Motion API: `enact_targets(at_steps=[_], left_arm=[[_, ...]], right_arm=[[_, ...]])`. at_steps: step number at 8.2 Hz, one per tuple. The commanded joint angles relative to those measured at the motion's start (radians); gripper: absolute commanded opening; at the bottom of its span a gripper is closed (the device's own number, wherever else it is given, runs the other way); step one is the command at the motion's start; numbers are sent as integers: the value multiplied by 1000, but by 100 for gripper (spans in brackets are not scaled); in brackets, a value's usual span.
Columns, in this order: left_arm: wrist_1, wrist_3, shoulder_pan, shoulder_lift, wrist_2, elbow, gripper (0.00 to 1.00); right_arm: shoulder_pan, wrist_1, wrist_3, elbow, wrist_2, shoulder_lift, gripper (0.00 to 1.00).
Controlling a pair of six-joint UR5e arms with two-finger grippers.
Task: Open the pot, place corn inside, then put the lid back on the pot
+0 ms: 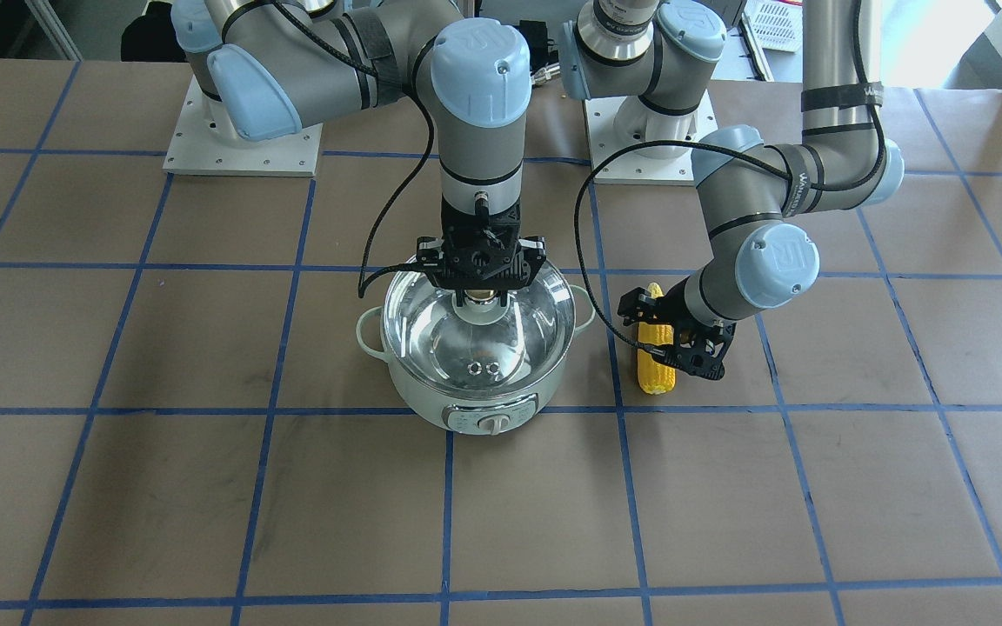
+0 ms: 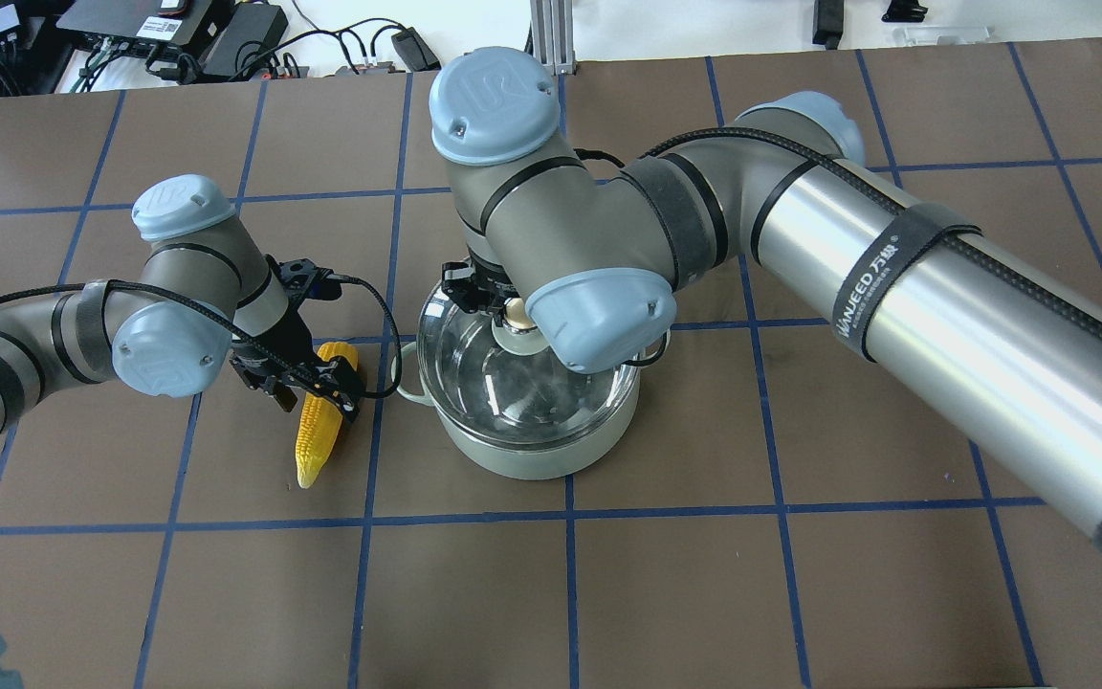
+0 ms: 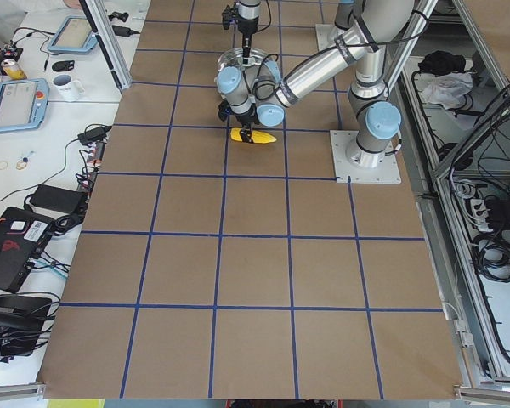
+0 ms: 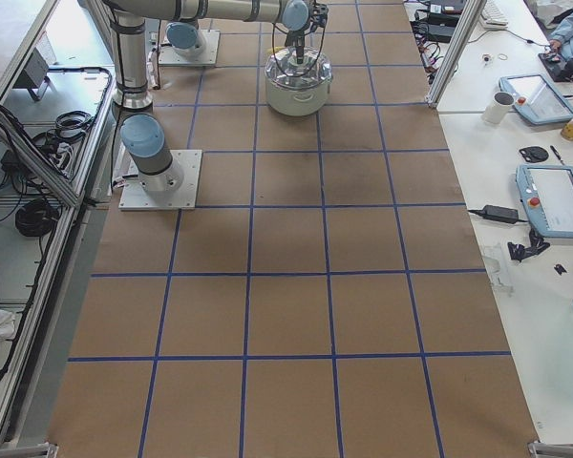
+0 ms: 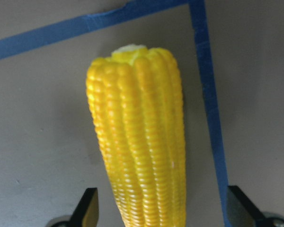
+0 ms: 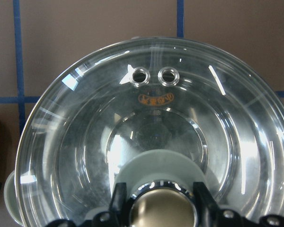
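Note:
Only silvery shine (image 1: 466, 353) can be seen through the clear glass lid, so I should expect an empty mint-green pot (image 1: 430, 396) as I lower the yellow corn in.
The mint-green pot (image 1: 431, 402) stands mid-table with the clear glass lid (image 1: 479, 343) over its mouth. My right gripper (image 1: 482, 294) comes straight down on the lid; in the right wrist view its fingers (image 6: 118, 201) sit tight on both sides of the beige knob (image 6: 161, 210). I cannot tell whether the lid is lifted off the rim. The yellow corn (image 1: 656, 369) lies on the table beside the pot, on my left. My left gripper (image 1: 671, 339) is low over it, open, with the corn (image 5: 142, 151) between its fingertips (image 5: 87, 210), which stand clear of it.
The brown table top (image 1: 205, 487) carries a blue tape grid. The two arm base plates (image 1: 240, 148) are at the robot's edge. A side bench with tablets and a mug (image 4: 501, 105) runs along the edge opposite the arm bases.

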Motion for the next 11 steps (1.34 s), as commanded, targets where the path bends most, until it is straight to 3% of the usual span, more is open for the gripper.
enact_targets(at_steps=[1,2,3,4,8,9,11], left_arm=[[17,0,0,-21,1,-4,94],[30,-1,0,-29,0,-4,87],[31,-1,0,-30,-3,-4,26],[31,-4,0,-30,-8,-2,0],[-27,-44,-3,38,3,10,0],[-122,-44,-1,107,10,31,0],[-275,-149,-1,196,10,176,0]], right_arm=[[-26,83,-27,-90,1,-23,12],[-77,149,-106,-118,-2,-38,11],[-156,198,-222,-116,-5,-76,10],[-268,241,-340,-116,1,-113,9],[-633,406,-858,-113,1,-214,0],[-692,404,-931,-109,1,-213,0],[-708,403,-949,-106,1,-210,0]])
